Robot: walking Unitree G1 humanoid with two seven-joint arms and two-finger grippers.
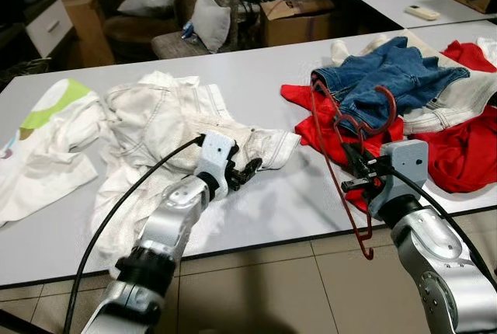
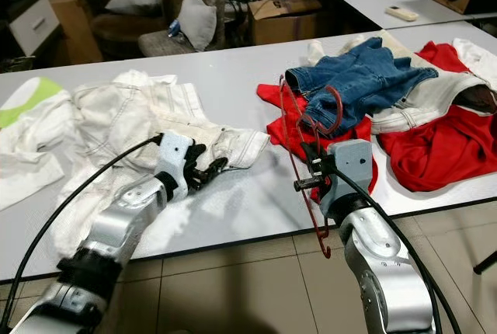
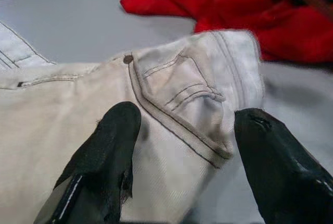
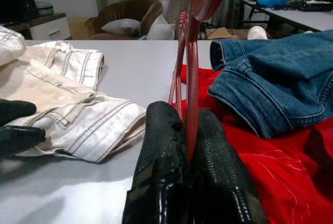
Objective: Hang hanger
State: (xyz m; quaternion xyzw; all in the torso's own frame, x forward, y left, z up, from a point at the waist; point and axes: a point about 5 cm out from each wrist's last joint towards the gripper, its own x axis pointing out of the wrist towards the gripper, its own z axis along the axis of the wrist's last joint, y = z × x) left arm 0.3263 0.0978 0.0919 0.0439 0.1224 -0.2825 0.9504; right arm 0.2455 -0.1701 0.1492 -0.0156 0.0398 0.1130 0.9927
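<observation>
I see the white trousers lying in loose, crumpled folds [image 1: 149, 128], so their waistband [image 1: 280, 150] will open wide and the legs will sag below when I lift its edge.
A dark red wire hanger [image 1: 342, 128] is held up over the table's front edge by my right gripper [image 1: 356, 172], which is shut on its lower wires. Its hook curves above the blue jeans [image 1: 396, 78]. In the right wrist view the hanger [image 4: 192, 73] runs up from between the closed fingers [image 4: 161, 151]. My left gripper [image 1: 247, 171] stands open at the waistband corner of the white trousers [image 1: 171, 116]. In the left wrist view that waistband [image 3: 187, 104] lies between the two spread fingertips [image 3: 112, 146], not pinched.
Red garments [image 1: 458, 155] and pale jeans [image 1: 458, 97] lie under and beside the blue jeans. A white and green cloth [image 1: 46, 124] covers the table's left end. The grey table [image 1: 256, 78] has bare room mid-back. An armchair [image 1: 147, 0] and a cardboard box [image 1: 295, 15] stand behind.
</observation>
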